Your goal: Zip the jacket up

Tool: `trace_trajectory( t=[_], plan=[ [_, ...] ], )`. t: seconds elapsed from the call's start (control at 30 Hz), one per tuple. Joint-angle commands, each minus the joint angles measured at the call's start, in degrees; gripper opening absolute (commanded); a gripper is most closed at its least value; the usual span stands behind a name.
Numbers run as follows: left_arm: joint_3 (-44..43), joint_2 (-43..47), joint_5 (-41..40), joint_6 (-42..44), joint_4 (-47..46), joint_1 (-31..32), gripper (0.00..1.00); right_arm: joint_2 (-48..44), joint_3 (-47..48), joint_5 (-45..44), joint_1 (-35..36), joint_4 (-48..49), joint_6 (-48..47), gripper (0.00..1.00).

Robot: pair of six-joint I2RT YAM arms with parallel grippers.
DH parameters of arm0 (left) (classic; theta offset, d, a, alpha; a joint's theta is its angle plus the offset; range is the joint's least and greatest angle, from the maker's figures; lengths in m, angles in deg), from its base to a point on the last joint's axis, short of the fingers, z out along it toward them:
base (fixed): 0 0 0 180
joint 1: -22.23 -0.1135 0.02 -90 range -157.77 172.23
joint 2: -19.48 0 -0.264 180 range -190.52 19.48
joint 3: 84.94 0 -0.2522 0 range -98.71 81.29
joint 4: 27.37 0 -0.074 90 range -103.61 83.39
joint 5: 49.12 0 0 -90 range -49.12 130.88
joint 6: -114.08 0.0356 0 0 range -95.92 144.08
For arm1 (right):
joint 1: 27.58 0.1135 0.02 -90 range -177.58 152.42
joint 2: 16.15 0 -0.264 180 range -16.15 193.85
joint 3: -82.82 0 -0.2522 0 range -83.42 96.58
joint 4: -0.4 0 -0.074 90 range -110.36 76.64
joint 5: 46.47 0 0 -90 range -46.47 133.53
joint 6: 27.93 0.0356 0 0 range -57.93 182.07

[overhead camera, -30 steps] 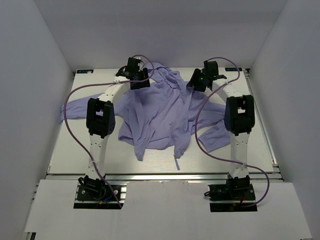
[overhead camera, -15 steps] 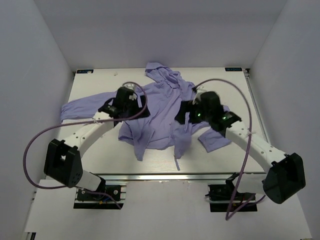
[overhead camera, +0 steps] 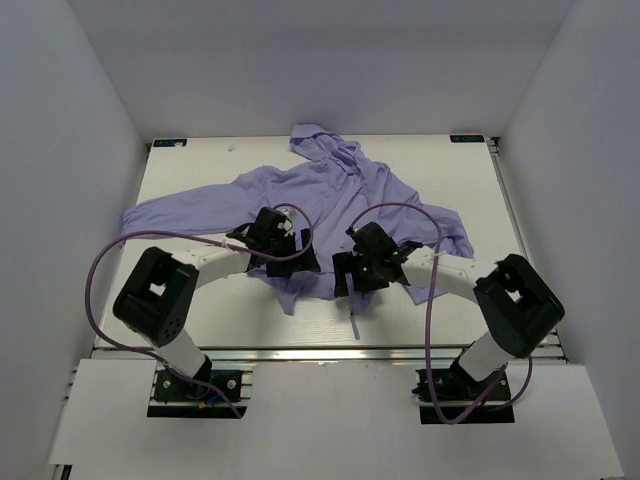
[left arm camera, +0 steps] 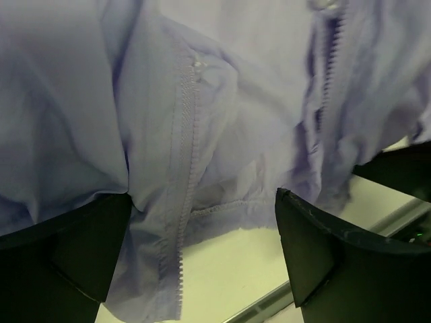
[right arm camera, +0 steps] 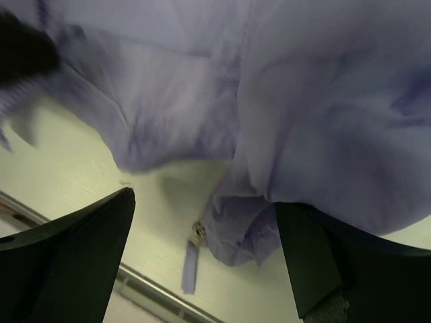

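Next, my right gripper takes that corner (overhead camera: pixel 289 306) and pulls it across first, because the toothed zipper end under my left gripper is apart from the slider (overhead camera: pixel 352 312).
The lavender jacket (overhead camera: pixel 330 200) lies spread on the table, hood at the far side, front open. My left gripper (overhead camera: pixel 288 264) is open over the left front's lower hem; its wrist view shows that side's zipper teeth (left arm camera: pixel 176 222) running down between the fingers (left arm camera: pixel 316 249) to the hem. My right gripper (overhead camera: pixel 347 279) is open over the right front's lower corner. Its wrist view shows the metal zipper slider (right arm camera: pixel 197 231) with a lavender pull strap (right arm camera: pixel 189 268) on the table below the bunched corner. The strap also shows in the top view (overhead camera: pixel 353 326). Neither gripper holds anything.
The white table (overhead camera: pixel 200 290) has a metal rail along its near edge (overhead camera: pixel 330 350). One sleeve (overhead camera: pixel 160 212) stretches to the left edge, the other (overhead camera: pixel 450 235) lies at the right. White walls enclose the sides and back.
Both arms have swung from the jacket's far end to its near hem and dropped low. The jacket has hardly moved.
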Motion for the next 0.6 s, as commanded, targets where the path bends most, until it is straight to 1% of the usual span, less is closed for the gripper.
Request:
trace_trajectory(
  t=[0.0, 0.07, 0.1, 0.2, 0.27, 0.33, 0.4, 0.43, 0.47, 0.57],
  plan=[
    [-2.47, -6.14, 3.88, -0.08, -4.22, 0.50, 0.98, 4.12, 4.69, -4.25, -3.34, 1.56, -0.81, 0.89],
    [-4.67, -8.62, 5.28, -0.08, -4.23, 0.59, 0.98, 7.46, 5.92, -2.94, -6.51, 0.94, -1.51, 0.89],
    [-5.90, -9.76, 5.73, 0.01, -4.05, 0.68, 0.98, 8.43, 7.06, -2.76, -9.83, 0.59, -2.39, 0.89],
    [-10.82, -13.19, 5.91, 0.09, -3.44, 1.03, 0.98, 11.07, 9.26, -3.54, -14.68, -0.46, -4.94, 0.89],
    [-14.61, -14.69, 5.29, 0.09, -1.69, 1.12, 0.98, 12.04, 12.42, -3.02, -16.36, -1.86, -7.22, 0.89],
    [-16.63, -14.52, 5.82, 0.27, -0.02, 1.29, 0.98, 10.21, 14.36, -3.28, -16.81, -3.62, -9.85, 0.89],
    [-16.81, -11.72, 5.99, 0.80, 1.13, 1.38, 0.98, 7.40, 14.19, -2.84, -16.81, -4.77, -10.83, 0.89],
    [-16.64, -10.23, 5.39, 0.88, 2.61, 1.56, 0.98, 3.90, 13.06, -2.67, -16.81, -5.03, -10.66, 0.89],
    [-16.03, -6.38, 4.51, 1.06, 3.58, 1.73, 0.98, 1.86, 12.53, -2.14, -16.64, -5.64, -10.49, 0.89],
    [-13.05, 1.19, -1.11, 0.45, 7.28, 1.73, 0.98, -6.05, 9.37, -2.14, -14.80, -6.88, -8.47, 0.89]
  ],
)
